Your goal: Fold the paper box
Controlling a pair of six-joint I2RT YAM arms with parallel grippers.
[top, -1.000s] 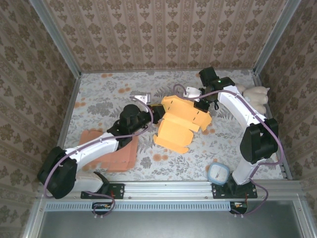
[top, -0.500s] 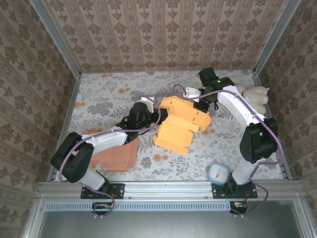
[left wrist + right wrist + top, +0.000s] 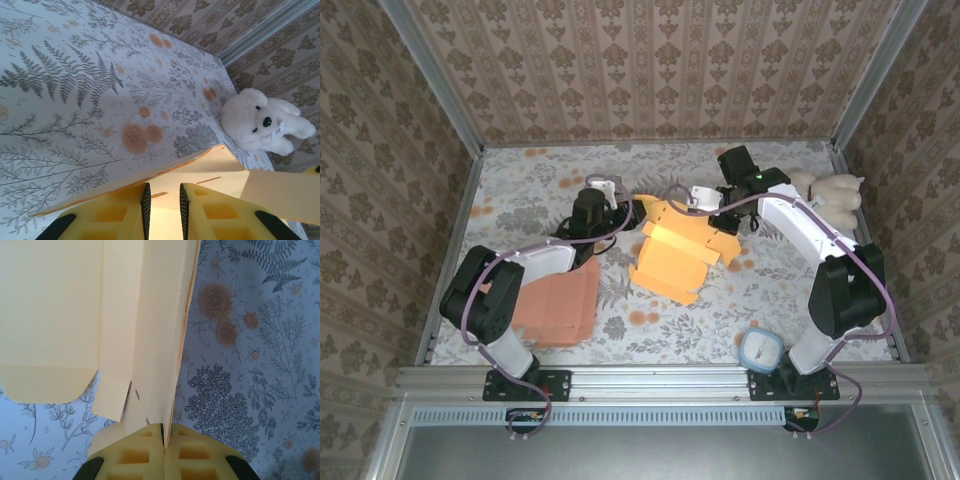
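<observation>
My left gripper should back out and come at the box's end flap [image 3: 647, 201] from outside, because its fingers are inside the box's fold [image 3: 192, 167] next to the raised panel.
The orange paper box [image 3: 678, 250] lies half-folded mid-table, its far panels raised. My right gripper [image 3: 720, 212] holds its far right side. In the right wrist view that gripper [image 3: 164, 427] is shut on the edge of an upright cream panel of the box [image 3: 75, 305]. My left gripper [image 3: 626, 210] sits at the box's far left corner. In the left wrist view its jaws [image 3: 163, 186] stand a narrow gap apart over a box panel [image 3: 225, 170], with nothing pinched between the pads.
A white plush toy [image 3: 835, 190] [image 3: 255, 122] sits at the back right corner. A salmon pad [image 3: 555, 305] lies front left under the left arm. A round blue-rimmed object [image 3: 762, 348] rests by the right arm's base. Patterned walls close in the table.
The left arm swung toward the back, bringing its gripper to the box's far left corner. The box's far panels shifted slightly left and stand higher; the right gripper kept its hold.
</observation>
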